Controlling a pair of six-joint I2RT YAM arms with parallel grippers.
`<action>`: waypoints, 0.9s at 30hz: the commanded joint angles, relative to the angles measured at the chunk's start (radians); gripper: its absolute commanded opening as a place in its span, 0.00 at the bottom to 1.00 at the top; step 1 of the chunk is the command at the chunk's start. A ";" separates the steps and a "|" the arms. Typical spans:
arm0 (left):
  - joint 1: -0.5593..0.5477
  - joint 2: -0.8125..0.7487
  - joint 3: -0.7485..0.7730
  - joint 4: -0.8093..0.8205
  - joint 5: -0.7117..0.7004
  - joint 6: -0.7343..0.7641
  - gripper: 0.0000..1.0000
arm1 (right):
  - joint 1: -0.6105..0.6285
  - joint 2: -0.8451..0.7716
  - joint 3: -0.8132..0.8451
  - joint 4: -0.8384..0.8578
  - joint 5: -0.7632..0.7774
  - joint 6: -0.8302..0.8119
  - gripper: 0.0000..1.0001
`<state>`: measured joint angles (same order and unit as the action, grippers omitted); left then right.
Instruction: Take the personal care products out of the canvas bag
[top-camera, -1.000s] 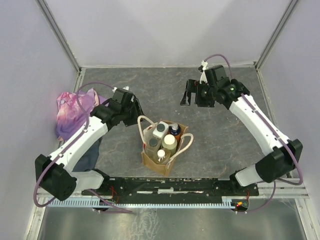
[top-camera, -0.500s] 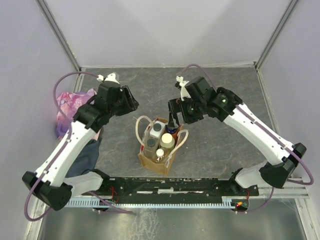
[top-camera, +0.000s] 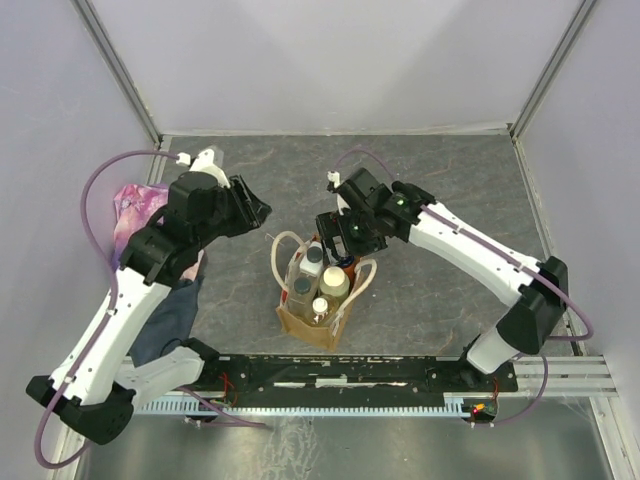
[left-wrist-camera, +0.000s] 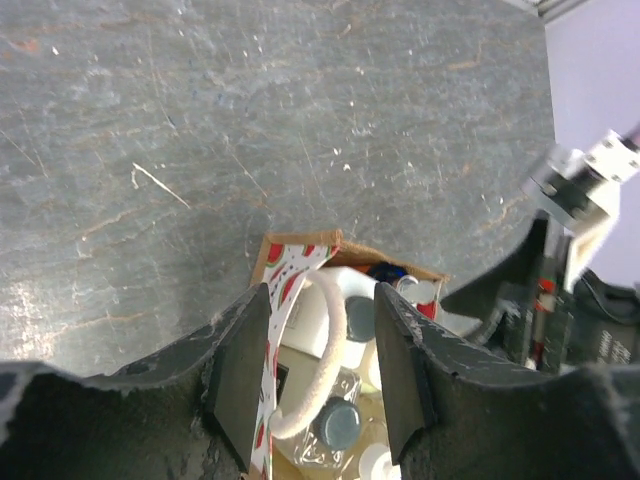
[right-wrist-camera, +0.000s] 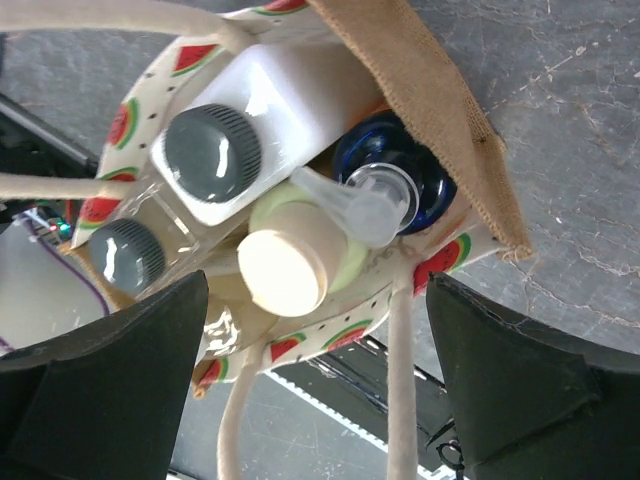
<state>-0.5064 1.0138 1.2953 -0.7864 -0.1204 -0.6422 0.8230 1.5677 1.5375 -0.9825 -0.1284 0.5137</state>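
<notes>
My right gripper should move back, as it crowds the space above the dark blue bottle (top-camera: 346, 263), before my left gripper comes in and lifts the bottle (right-wrist-camera: 420, 168) out.
The tan canvas bag (top-camera: 305, 322) stands upright at the table's near middle, with cream loop handles and a watermelon-print lining. Inside are a white rectangular bottle (right-wrist-camera: 280, 85) with a dark cap, a dark blue bottle (right-wrist-camera: 420, 185) with a clear pump, a cream-capped bottle (right-wrist-camera: 285, 258) and a clear bottle with a dark cap (right-wrist-camera: 125, 256). My right gripper (top-camera: 338, 238) hovers open over the bag's far end, and its jaws (right-wrist-camera: 320, 390) stand wide apart and hold nothing. My left gripper (top-camera: 256, 210) is open and empty, up and left of the bag. In its wrist view (left-wrist-camera: 320, 370) a handle (left-wrist-camera: 328, 345) shows between the fingers.
A pink-purple garment (top-camera: 135, 212) and a grey-blue cloth (top-camera: 165, 312) lie at the left wall under the left arm. The black base rail (top-camera: 350, 372) runs along the near edge. Grey walls close the back and both sides.
My right gripper has swung from the back right down over the bag's far end. My left arm has lifted and pulled back to the left. The bag has shifted slightly left.
</notes>
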 joint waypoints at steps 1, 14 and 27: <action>-0.004 -0.023 -0.100 0.054 0.113 -0.023 0.53 | 0.005 0.031 -0.029 0.075 0.056 0.048 0.97; -0.029 -0.111 -0.356 0.213 0.169 -0.037 0.52 | 0.005 0.090 -0.070 0.085 0.180 0.104 0.93; -0.031 -0.073 0.070 -0.029 -0.026 0.056 0.52 | 0.003 -0.059 -0.089 0.131 0.201 0.102 0.92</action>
<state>-0.5339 0.9119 1.1561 -0.7650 -0.1093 -0.6525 0.8295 1.6070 1.4410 -0.8841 0.0277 0.6128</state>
